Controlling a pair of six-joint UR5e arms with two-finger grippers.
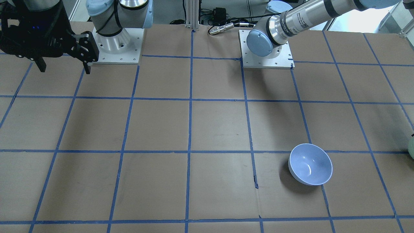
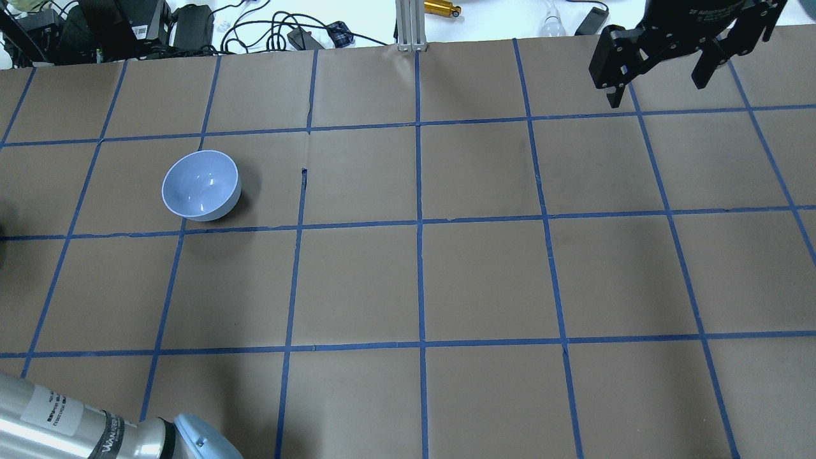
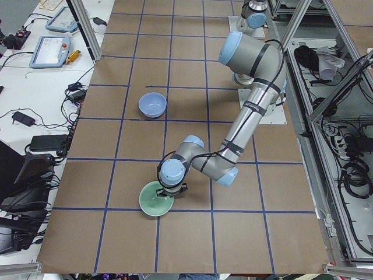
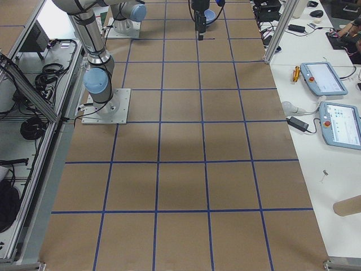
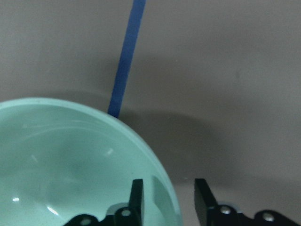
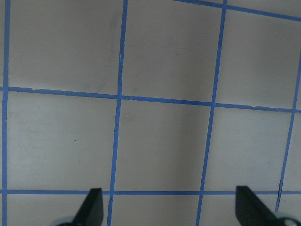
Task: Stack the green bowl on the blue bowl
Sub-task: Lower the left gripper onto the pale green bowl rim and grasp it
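Observation:
The blue bowl [image 1: 310,164] is empty and its smooth sides flare out. The green bowl [image 5: 80,165] will therefore sink deep into it when I stack them, with the rims of the two bowls nearly touching.
The green bowl [image 5: 70,165] sits upright on the table at its left end, seen in the exterior left view [image 3: 154,202] and as a sliver at the edge of the front view [image 1: 412,148]. My left gripper [image 5: 169,197] is over it: one finger is inside the rim and one outside, with small gaps on both sides, so it is open. The blue bowl [image 2: 201,185] stands upright and empty about two grid squares away [image 1: 310,164]. My right gripper [image 2: 656,89] hangs wide open and empty, high over the far right of the table.
The table is brown paper with a blue tape grid [image 2: 419,223]. The arm bases stand on white plates [image 1: 265,58] at the robot's edge. Cables and devices [image 2: 191,25] lie beyond the far edge.

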